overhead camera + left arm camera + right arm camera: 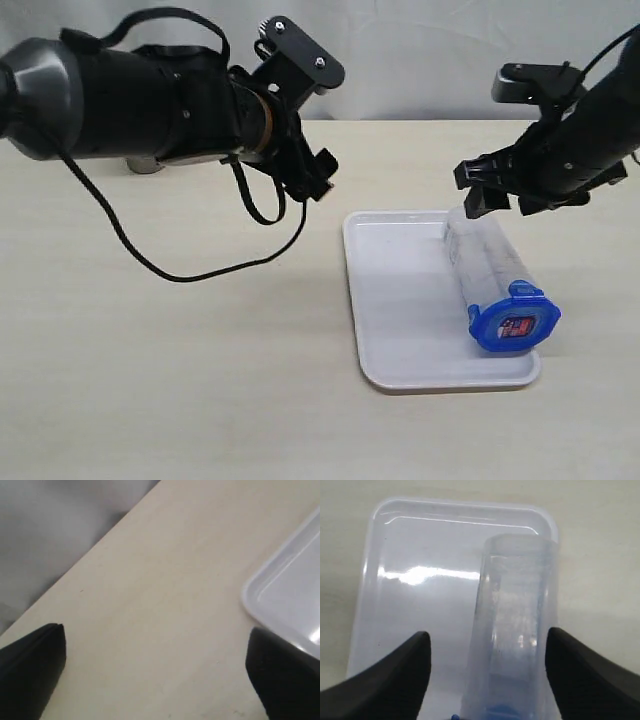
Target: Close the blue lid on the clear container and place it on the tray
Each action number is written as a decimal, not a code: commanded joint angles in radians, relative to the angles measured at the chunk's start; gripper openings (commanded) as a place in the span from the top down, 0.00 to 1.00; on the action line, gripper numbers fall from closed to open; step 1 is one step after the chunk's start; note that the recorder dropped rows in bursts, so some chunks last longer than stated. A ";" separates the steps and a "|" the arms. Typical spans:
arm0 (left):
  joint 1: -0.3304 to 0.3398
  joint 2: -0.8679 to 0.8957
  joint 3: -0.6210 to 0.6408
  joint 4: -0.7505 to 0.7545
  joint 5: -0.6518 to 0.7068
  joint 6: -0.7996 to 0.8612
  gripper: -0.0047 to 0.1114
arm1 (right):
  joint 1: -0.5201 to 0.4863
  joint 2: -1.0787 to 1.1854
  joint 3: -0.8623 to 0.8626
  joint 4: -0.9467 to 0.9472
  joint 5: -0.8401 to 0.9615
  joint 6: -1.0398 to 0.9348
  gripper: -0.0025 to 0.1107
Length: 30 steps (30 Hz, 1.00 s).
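Observation:
The lid's rim is wrapped around the clear container's near end, so the blue lid will stay on when I pick up the container and turn it upright.
The clear container lies on its side along the right part of the white tray. The blue lid is on its near end, with the red-and-white sticker facing out. My right gripper hovers over the container's far end, open. In the right wrist view the black fingers stand either side of the container, wider than it, over the tray. My left gripper hangs open above bare table left of the tray. The left wrist view shows the left gripper holding nothing, and a tray corner.
A black cable hangs in a loop from the left arm, above the table. A grey object shows partly behind that arm at the back left. The tray's left half holds nothing. A pale wall backs the table.

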 commanded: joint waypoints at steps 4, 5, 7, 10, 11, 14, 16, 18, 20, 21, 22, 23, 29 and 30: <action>0.001 -0.158 0.100 -0.016 -0.029 0.013 0.13 | -0.004 0.239 -0.268 -0.154 0.167 0.035 0.34; 0.001 -0.167 0.107 -0.016 -0.035 0.013 0.13 | -0.004 0.259 -0.284 -0.185 0.194 0.058 0.32; 0.001 -0.176 0.116 -0.014 -0.037 0.013 0.13 | -0.004 0.304 -0.293 -0.180 0.223 0.051 0.29; 0.003 -0.176 0.116 -0.017 -0.042 0.011 0.13 | -0.004 0.346 -0.293 -0.094 0.236 -0.013 0.29; 0.003 -0.176 0.116 -0.017 -0.042 0.011 0.13 | -0.004 0.356 -0.293 -0.076 0.236 -0.029 0.29; 0.003 -0.176 0.118 -0.019 -0.030 0.011 0.13 | -0.001 0.381 -0.292 -0.074 0.244 -0.030 0.32; 0.003 -0.176 0.127 -0.018 -0.023 0.011 0.13 | -0.001 0.390 -0.292 -0.059 0.263 -0.031 0.45; 0.003 -0.176 0.143 -0.014 -0.029 0.013 0.13 | -0.001 0.385 -0.294 -0.059 0.283 -0.033 0.63; 0.003 -0.176 0.165 -0.011 -0.056 0.013 0.13 | -0.001 0.371 -0.314 -0.057 0.323 -0.043 0.79; 0.003 -0.176 0.173 -0.010 -0.069 0.013 0.13 | -0.001 0.362 -0.320 -0.049 0.337 -0.055 0.86; 0.003 -0.176 0.182 -0.010 -0.085 0.013 0.13 | -0.001 0.350 -0.326 -0.027 0.348 -0.076 0.93; 0.003 -0.176 0.195 -0.010 -0.109 0.013 0.13 | -0.001 0.326 -0.326 0.011 0.350 -0.113 0.94; 0.003 -0.176 0.267 -0.012 -0.246 0.013 0.13 | -0.001 0.208 -0.326 0.186 0.319 -0.225 0.94; 0.003 -0.176 0.279 -0.012 -0.279 0.013 0.13 | -0.001 0.191 -0.326 0.191 0.313 -0.225 0.94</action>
